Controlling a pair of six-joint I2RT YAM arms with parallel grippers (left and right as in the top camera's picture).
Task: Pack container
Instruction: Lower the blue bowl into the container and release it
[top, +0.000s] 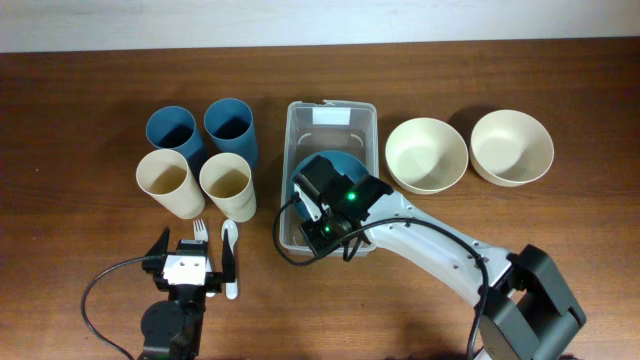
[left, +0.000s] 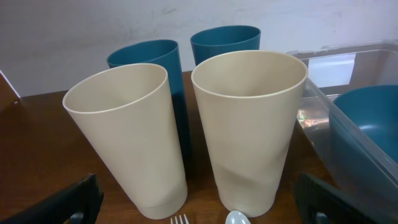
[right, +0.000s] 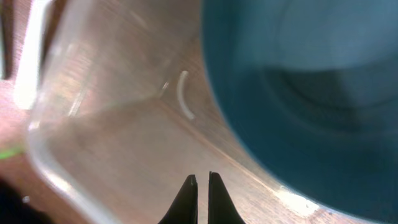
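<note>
The container's far end has a gap and the blue bowl (top: 346, 164) sits mid-container, so my right gripper should push this bowl into that gap (top: 331, 136) before taking cream bowls.
The clear plastic container (top: 330, 115) stands mid-table with a blue bowl (top: 345, 162) inside it. My right gripper (top: 312, 188) reaches down into its near end. In the right wrist view the right gripper (right: 202, 182) has its fingers pressed together with nothing between them, just above the container's floor (right: 124, 162), and the blue bowl (right: 311, 87) lies to its right. My left gripper (top: 194, 247) hangs well above the table near the front edge, wide open above a white fork (top: 200, 231) and a white spoon (top: 231, 258). From the left wrist the left gripper (left: 202, 208) faces the cups.
Two blue cups (top: 172, 128) (top: 231, 124) and two cream cups (top: 164, 180) (top: 226, 182) stand left of the container. Two cream bowls (top: 426, 153) (top: 511, 146) sit to its right. The cream cups (left: 124, 137) (left: 249, 124) stand close before the left gripper.
</note>
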